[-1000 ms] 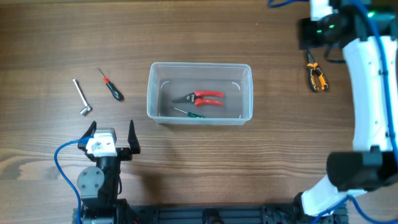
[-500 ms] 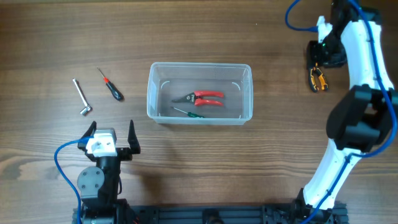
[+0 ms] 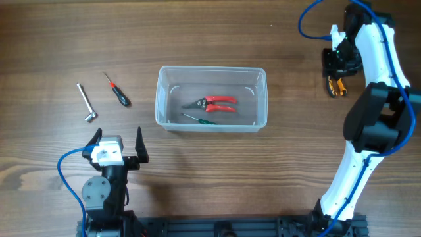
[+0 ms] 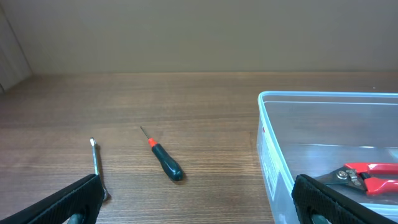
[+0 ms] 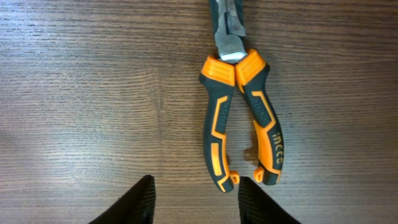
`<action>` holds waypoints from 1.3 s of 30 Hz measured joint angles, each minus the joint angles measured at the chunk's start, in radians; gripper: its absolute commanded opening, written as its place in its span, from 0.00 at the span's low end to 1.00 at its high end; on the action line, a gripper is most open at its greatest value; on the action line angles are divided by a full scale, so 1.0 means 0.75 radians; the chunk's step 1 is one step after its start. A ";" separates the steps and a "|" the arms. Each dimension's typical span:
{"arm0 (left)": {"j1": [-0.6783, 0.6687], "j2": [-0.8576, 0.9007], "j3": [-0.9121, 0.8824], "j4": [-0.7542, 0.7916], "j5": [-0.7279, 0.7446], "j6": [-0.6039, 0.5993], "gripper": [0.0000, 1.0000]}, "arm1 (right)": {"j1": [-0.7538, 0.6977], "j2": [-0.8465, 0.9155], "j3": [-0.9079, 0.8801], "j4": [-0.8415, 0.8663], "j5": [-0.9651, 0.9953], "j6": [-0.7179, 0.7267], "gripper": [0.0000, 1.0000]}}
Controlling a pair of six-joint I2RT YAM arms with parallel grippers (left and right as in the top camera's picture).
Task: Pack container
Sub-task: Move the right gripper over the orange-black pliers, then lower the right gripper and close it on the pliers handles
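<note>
Next, my right gripper straddles just the handle [image 5: 216, 134] nearer the container, because the orange-and-dark pliers' handles [image 5: 267, 134] spread apart wider than my open fingers.
The clear plastic container [image 3: 211, 97] sits mid-table and holds red-handled pruning shears [image 3: 217, 103] and a green screwdriver [image 3: 200, 119]; its corner shows in the left wrist view [image 4: 273, 155]. Orange-and-dark pliers [image 3: 336, 86] lie at the far right, large in the right wrist view [image 5: 242, 118]. My right gripper [image 3: 337, 62] hovers over them, open and empty [image 5: 194, 199], its fingers either side of the left handle's end. My left gripper [image 3: 118, 146] is open and empty [image 4: 199, 199] near the front left.
A red-and-black screwdriver [image 3: 118, 91] and a metal L-shaped wrench [image 3: 86, 103] lie left of the container; both show in the left wrist view, the screwdriver [image 4: 165, 160] and the wrench [image 4: 97, 171].
The right arm has swung in from the top right edge and lowered over the orange pliers. The left arm has not moved.
</note>
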 measured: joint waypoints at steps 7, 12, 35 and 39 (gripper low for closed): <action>0.000 0.000 0.000 0.000 0.000 0.000 1.00 | -0.056 0.020 0.001 0.005 0.000 0.000 0.40; 0.000 0.000 0.000 0.000 0.000 0.000 1.00 | -0.087 0.030 0.000 0.009 0.000 -0.001 0.40; 0.000 0.000 0.000 0.000 0.000 0.000 1.00 | -0.086 0.032 -0.287 0.221 -0.025 -0.056 0.41; 0.000 0.000 0.000 0.000 0.000 0.000 1.00 | -0.081 0.026 -0.294 0.255 -0.027 -0.069 0.59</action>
